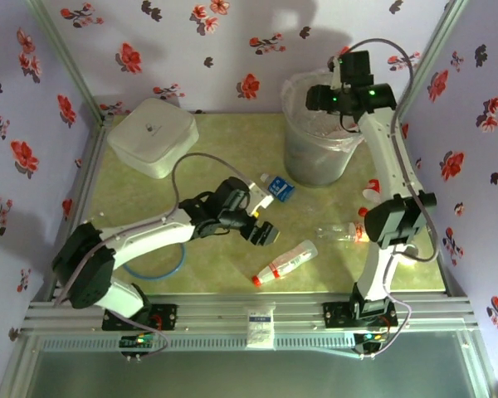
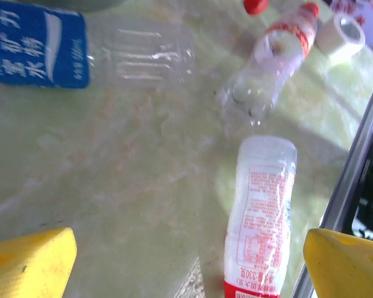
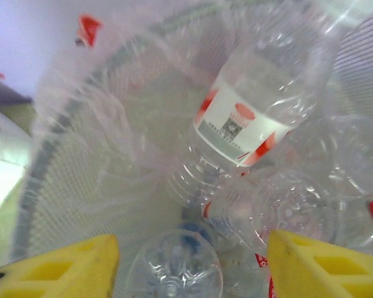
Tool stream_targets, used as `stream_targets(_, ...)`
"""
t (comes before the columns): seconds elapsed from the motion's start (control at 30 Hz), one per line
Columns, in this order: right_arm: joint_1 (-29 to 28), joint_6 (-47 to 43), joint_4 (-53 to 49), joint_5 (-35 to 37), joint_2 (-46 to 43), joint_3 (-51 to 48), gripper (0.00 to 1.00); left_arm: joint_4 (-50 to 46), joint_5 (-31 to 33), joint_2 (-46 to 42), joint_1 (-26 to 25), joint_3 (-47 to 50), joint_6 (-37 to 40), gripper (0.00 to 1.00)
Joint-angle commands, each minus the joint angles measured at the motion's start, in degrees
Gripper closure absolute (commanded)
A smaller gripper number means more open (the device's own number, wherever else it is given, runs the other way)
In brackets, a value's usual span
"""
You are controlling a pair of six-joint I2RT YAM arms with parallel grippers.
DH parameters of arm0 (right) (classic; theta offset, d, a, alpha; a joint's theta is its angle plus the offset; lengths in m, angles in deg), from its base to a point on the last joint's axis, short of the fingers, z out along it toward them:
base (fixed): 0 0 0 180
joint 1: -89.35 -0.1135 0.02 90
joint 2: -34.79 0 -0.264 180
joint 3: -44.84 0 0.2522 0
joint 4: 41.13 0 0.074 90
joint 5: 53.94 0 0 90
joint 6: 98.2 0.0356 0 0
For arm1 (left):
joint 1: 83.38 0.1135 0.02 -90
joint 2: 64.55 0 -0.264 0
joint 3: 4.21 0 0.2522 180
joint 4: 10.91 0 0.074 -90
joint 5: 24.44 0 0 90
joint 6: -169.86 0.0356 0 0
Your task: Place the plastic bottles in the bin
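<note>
I should lift the white bottle point(image 1: 290, 260) with my left gripper by its red end with the cap point(image 1: 262, 277) and pass it to my right gripper, because it lies far from the bin.
My left gripper point(image 1: 262, 233) hangs open low over the table, yellow fingers point(image 2: 28, 262) wide apart and nothing between them. Beneath it lies a white bottle with a red-printed label point(image 2: 261, 217) point(image 1: 284, 264). Farther off lie a blue-labelled bottle point(image 2: 81, 46) point(image 1: 275, 187) and a clear red-capped one point(image 2: 276, 56) point(image 1: 344, 235). My right gripper point(image 1: 342, 99) is above the bin point(image 1: 311, 157), open, looking down into it. Several clear bottles point(image 3: 255, 105) lie inside the lined bin point(image 3: 56, 161). One bottle base point(image 3: 174, 267) sits below the gap between the fingers, untouched.
A white lidded box point(image 1: 152, 135) stands at the back left. A blue cable loop point(image 1: 153, 269) lies beside the left arm. A roll of white tape point(image 2: 340, 34) rests near the metal frame at the right. Flowered walls close the table on three sides.
</note>
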Motion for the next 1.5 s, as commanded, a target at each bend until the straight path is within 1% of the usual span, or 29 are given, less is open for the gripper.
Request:
stream_targets(0.0,2.2,1.4,-1.9,0.3,-6.7,-1.7,0.23,-8.2,-2.3,3.1,-2.8,-4.0,5.9,0.06)
stream_targets(0.13,3.2,2.8,0.1,-1.6,-14.1,-10.8,0.12,-12.9,-3.4,6.1,-5.7,-6.3,8.3,0.04)
stream_targets(0.23,3.7,3.4,1.6,-2.6,-19.1,-17.9,0.08,-15.6,-3.8,7.8,-8.2,-7.3,9.5,0.03)
stream_targets(0.33,4.6,4.3,2.7,-3.9,-22.8,-23.7,0.05,-17.3,-4.2,9.6,-10.9,-7.6,9.8,0.02)
stream_targets(0.43,5.4,5.2,3.7,-5.1,-25.6,-27.8,0.05,-17.6,-4.2,11.5,-12.8,-7.6,9.5,0.01)
stream_targets(0.57,5.8,6.0,4.2,-7.1,-28.3,-30.3,0.05,-17.5,-2.2,14.3,-13.8,-8.7,8.7,0.04)
stream_targets(0.77,6.7,7.1,4.5,-10.2,-33.6,-32.4,0.05,-18.3,1.1,18.3,-14.2,-10.8,8.7,0.17)
stream_targets(0.83,7.3,7.2,4.6,-10.9,-35.7,-33.3,0.05,-18.6,2.5,18.8,-14.3,-11.0,8.7,0.25)
stream_targets(0.9,7.9,7.5,5.1,-12.0,-37.5,-34.7,0.05,-18.7,3.8,19.2,-14.2,-11.2,8.7,0.32)
stream_targets(1.07,8.8,8.5,7.2,-15.4,-40.8,-38.2,0.05,-19.0,6.4,19.3,-14.2,-11.5,8.5,0.39)
stream_targets(1.13,9.0,9.1,8.3,-17.4,-41.5,-39.3,0.05,-19.0,6.9,19.1,-14.0,-11.6,8.4,0.46)
stream_targets(1.2,9.2,9.9,9.3,-19.5,-41.9,-39.9,0.05,-19.1,7.1,19.0,-13.8,-11.6,8.2,0.50)
stream_targets(1.27,9.3,10.2,10.0,-20.8,-42.1,-40.3,0.05,-18.8,7.3,18.5,-13.5,-11.3,7.6,0.52)
stream_targets(1.3,9.3,10.4,10.2,-21.3,-42.1,-40.5,0.05,-18.6,7.3,18.1,-13.2,-11.1,7.4,0.55)
stream_targets(1.33,9.3,10.5,10.5,-21.5,-42.2,-40.6,0.05,-18.3,7.4,17.8,-13.1,-10.8,7.2,0.56)
stream_targets(1.4,9.3,10.7,10.8,-21.9,-42.1,-40.8,0.05,-17.9,7.4,16.8,-12.7,-10.1,6.9,0.57)
stream_targets(1.43,9.3,10.8,10.8,-22.3,-42.2,-40.8,0.05,-17.7,7.6,16.0,-12.5,-9.6,6.8,0.60)
stream_targets(1.47,9.3,11.0,11.0,-22.6,-42.3,-41.0,0.05,-17.5,7.9,15.1,-12.1,-9.0,6.6,0.61)
